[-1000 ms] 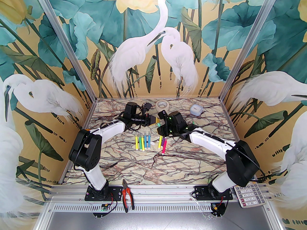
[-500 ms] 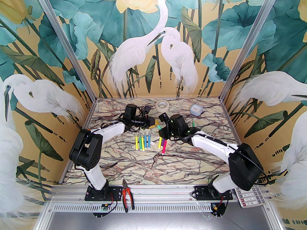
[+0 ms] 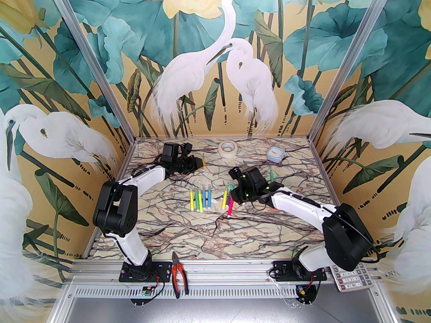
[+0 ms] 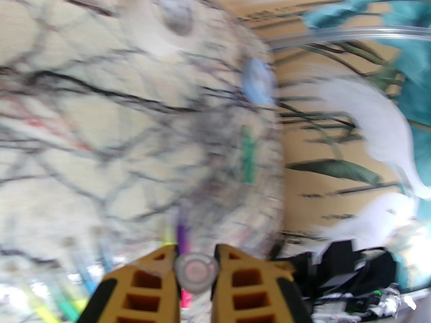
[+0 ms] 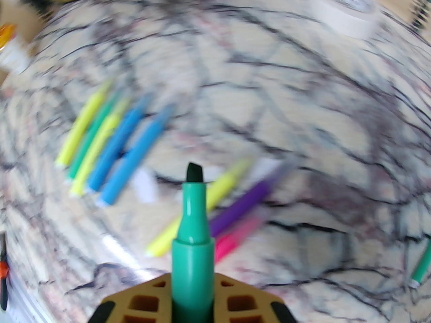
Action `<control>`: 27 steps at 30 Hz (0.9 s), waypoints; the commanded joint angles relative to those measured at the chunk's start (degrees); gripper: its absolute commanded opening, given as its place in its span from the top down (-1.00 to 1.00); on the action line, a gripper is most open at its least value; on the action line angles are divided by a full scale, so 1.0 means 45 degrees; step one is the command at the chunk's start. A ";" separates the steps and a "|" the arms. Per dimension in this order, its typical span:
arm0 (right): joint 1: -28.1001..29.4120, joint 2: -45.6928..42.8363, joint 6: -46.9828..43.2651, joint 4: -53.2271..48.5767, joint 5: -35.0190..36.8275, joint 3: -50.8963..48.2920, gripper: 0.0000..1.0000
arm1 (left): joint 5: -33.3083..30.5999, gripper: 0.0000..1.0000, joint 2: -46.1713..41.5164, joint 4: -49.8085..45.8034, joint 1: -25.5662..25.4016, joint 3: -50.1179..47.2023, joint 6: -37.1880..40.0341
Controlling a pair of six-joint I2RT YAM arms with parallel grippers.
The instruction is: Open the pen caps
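I can see the pale cap is off the green marker's dark tip, so I should keep going with my left gripper and let go of the cap in the open space beside the marker row.
My left gripper (image 4: 196, 264) is shut on a pale, translucent pen cap (image 4: 196, 272), seen end-on between its yellow fingers. It hovers at the back left of the table as the left gripper (image 3: 199, 163). My right gripper (image 5: 193, 294) is shut on a green marker (image 5: 193, 220) whose dark tip is bare. In the top view the right gripper (image 3: 234, 189) hangs over the right group of markers (image 3: 227, 201). A row of yellow, green and blue markers (image 3: 200, 198) lies at mid-table, pale caps on their far ends. Another green marker (image 3: 271, 173) lies alone to the right.
A roll of tape (image 3: 227, 146) and a small blue-lidded container (image 3: 275, 153) sit near the back wall. Red-handled pliers (image 3: 178, 274) and a calculator (image 3: 350, 276) rest on the front rail. Both wrist views are blurred by motion.
The two grippers met above the markers and have pulled apart. The left one swung back-left with the cap; the right one came nearer and lower with the uncapped green marker.
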 commanded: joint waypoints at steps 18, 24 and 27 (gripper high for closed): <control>-0.3282 0.2337 0.2392 -0.0431 0.4262 0.1739 1.00 | -0.8273 1.00 0.1236 -0.6417 0.0041 0.1519 0.3681; -0.3714 0.3052 0.2481 -0.0934 0.4593 0.2599 1.00 | -0.8842 1.00 0.1662 -0.6598 0.0276 0.1864 0.3958; -0.3724 0.3430 0.2451 -0.1177 0.4840 0.2988 1.00 | -0.8816 1.00 0.1876 -0.6718 0.0525 0.2138 0.4114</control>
